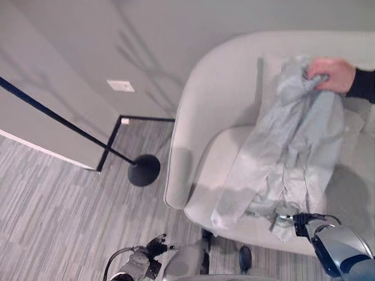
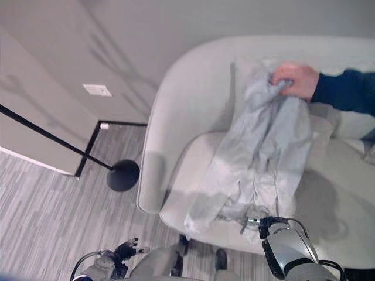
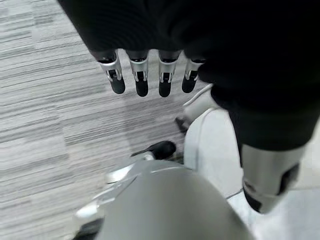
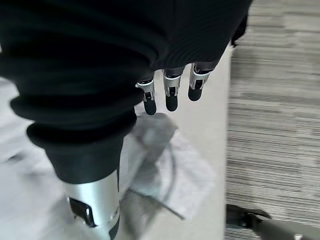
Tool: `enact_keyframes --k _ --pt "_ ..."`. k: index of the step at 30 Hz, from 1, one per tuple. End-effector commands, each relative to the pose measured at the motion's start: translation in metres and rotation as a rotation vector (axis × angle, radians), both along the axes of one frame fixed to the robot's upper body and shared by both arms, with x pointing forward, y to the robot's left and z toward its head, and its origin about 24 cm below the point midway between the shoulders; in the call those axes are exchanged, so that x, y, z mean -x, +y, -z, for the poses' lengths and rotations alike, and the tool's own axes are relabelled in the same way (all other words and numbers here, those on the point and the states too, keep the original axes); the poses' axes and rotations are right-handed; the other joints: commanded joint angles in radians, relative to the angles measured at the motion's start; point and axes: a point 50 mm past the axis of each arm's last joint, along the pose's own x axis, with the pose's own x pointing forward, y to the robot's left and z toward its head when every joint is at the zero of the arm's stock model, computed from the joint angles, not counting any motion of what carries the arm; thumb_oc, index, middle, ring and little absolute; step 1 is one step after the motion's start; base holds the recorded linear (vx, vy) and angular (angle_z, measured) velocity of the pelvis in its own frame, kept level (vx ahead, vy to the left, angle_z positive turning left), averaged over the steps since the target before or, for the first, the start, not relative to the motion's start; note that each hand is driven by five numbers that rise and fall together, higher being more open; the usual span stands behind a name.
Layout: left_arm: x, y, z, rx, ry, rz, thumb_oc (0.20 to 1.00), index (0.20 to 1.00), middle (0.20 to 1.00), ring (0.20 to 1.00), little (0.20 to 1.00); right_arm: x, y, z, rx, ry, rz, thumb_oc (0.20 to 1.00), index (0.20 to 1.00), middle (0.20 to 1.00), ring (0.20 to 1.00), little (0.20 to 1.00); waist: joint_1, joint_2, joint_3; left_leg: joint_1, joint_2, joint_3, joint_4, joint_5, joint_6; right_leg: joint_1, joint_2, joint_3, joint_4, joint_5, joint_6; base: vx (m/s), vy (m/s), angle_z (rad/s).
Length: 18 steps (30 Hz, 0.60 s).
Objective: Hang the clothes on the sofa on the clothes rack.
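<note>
My gripper will lower the light grey garment [image 1: 316,137], and the garment will hang over the rack in a peak with its sides dangling, because loose folds [image 1: 287,175] run down it.
A light grey garment [image 1: 293,140] lies spread down the backrest and seat of a pale sofa [image 1: 217,99]. A person's hand [image 1: 331,73] in a dark sleeve grips its top end at the backrest. My right hand [image 1: 299,220] is at the garment's lower hem by the seat's front edge. In the right wrist view its fingers [image 4: 171,92] are straight, open just above the crumpled hem [image 4: 160,165] and holding nothing. My left hand [image 3: 141,80] hangs open over the carpet at the lower left [image 1: 149,252]. The black clothes rack's pole [image 1: 58,120] slants across the left.
The rack's round black base [image 1: 144,170] stands on the striped carpet just left of the sofa's arm. A thin black frame [image 1: 126,120] runs along the floor by the wall. A white wall plate [image 1: 120,85] sits low on the wall.
</note>
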Motion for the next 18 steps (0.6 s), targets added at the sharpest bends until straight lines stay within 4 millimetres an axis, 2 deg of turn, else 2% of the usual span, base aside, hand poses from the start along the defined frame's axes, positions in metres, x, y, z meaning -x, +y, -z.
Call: enact_keyframes --k 1,3,4,6,7,8,9,11,15,17,18 --pt "-0.036 -0.009 -0.015 -0.028 -0.109 0.078 1.000 1.000 1.000 1.000 1.000 -0.042 0.008 -0.029 -0.012 -0.147 -0.012 1.000 1.000 1.000 1.000 1.000 0.042 0.038 0.068 -0.004 0.042 -0.010 0.019 -0.085 -0.104 -0.039 -0.058 -0.008 -0.014 0.099 -0.023 0.00 0.000 0.00" --pt "-0.040 -0.010 -0.017 -0.027 -0.127 0.081 1.000 1.000 1.000 1.000 1.000 -0.047 0.021 -0.027 -0.039 -0.166 -0.044 1.000 1.000 1.000 1.000 1.000 0.043 0.037 0.068 0.004 0.042 -0.009 0.019 -0.088 -0.101 -0.031 -0.059 -0.007 -0.014 0.095 -0.024 0.00 0.000 0.00" --pt "-0.040 -0.010 -0.017 -0.027 -0.127 0.081 1.000 1.000 1.000 1.000 1.000 -0.047 0.021 -0.027 -0.039 -0.166 -0.044 1.000 1.000 1.000 1.000 1.000 0.043 0.037 0.068 0.004 0.042 -0.009 0.019 -0.088 -0.101 -0.030 -0.059 -0.007 -0.014 0.095 -0.024 0.05 0.008 0.01" --pt "-0.036 -0.011 -0.014 -0.032 -0.109 0.077 1.000 1.000 1.000 1.000 1.000 -0.047 0.037 -0.019 -0.081 -0.172 -0.071 1.000 1.000 1.000 1.000 1.000 0.041 0.031 0.053 0.015 0.041 -0.008 0.016 -0.092 -0.098 -0.019 -0.059 -0.005 -0.014 0.090 -0.025 0.05 0.007 0.01" --pt "-0.035 -0.011 -0.014 -0.032 -0.108 0.077 1.000 1.000 1.000 1.000 1.000 -0.047 0.037 -0.019 -0.081 -0.172 -0.071 1.000 1.000 1.000 1.000 1.000 0.041 0.031 0.053 0.015 0.041 -0.008 0.016 -0.092 -0.098 -0.019 -0.059 -0.005 -0.014 0.090 -0.025 0.10 0.015 0.01" --pt "-0.029 -0.007 -0.010 -0.056 -0.083 0.072 1.000 1.000 1.000 1.000 1.000 -0.045 0.053 -0.010 -0.134 -0.183 -0.094 1.000 1.000 1.000 1.000 1.000 0.039 0.021 0.028 0.030 0.039 -0.008 0.012 -0.099 -0.092 -0.012 -0.058 -0.004 -0.014 0.087 -0.025 0.07 0.015 0.00" --pt "-0.029 -0.007 -0.010 -0.056 -0.083 0.072 1.000 1.000 1.000 1.000 1.000 -0.045 0.053 -0.010 -0.135 -0.183 -0.094 1.000 1.000 1.000 1.000 1.000 0.040 0.021 0.027 0.030 0.039 -0.008 0.012 -0.099 -0.092 -0.012 -0.059 -0.004 -0.014 0.087 -0.025 0.17 0.038 -0.01" --pt "-0.023 0.000 -0.007 -0.093 -0.061 0.069 1.000 1.000 1.000 1.000 1.000 -0.040 0.065 -0.002 -0.173 -0.198 -0.122 1.000 1.000 1.000 1.000 1.000 0.027 -0.001 -0.022 0.054 0.034 -0.006 0.001 -0.113 -0.085 -0.002 -0.058 -0.002 -0.014 0.080 -0.024 0.15 0.038 -0.02" --pt "-0.016 0.006 -0.003 -0.120 -0.029 0.054 1.000 1.000 1.000 1.000 1.000 -0.038 0.079 0.004 -0.218 -0.243 -0.149 1.000 1.000 1.000 1.000 1.000 0.008 -0.022 -0.054 0.068 0.030 -0.001 0.001 -0.129 -0.081 0.001 -0.057 0.002 -0.014 0.080 -0.022 0.06 0.022 -0.02" --pt "-0.008 0.012 0.001 -0.146 0.012 0.038 1.000 1.000 1.000 1.000 1.000 -0.032 0.096 0.010 -0.273 -0.277 -0.194 1.000 1.000 1.000 1.000 1.000 -0.017 -0.044 -0.081 0.086 0.023 0.005 0.001 -0.141 -0.077 0.012 -0.057 0.005 -0.014 0.087 -0.023 0.03 0.010 0.00" --pt "-0.008 0.012 0.001 -0.146 0.012 0.038 1.000 1.000 1.000 1.000 1.000 -0.032 0.096 0.010 -0.273 -0.277 -0.194 1.000 1.000 1.000 1.000 1.000 -0.017 -0.044 -0.081 0.086 0.023 0.005 0.001 -0.141 -0.077 0.012 -0.057 0.005 -0.014 0.087 -0.023 0.00 0.000 0.00"
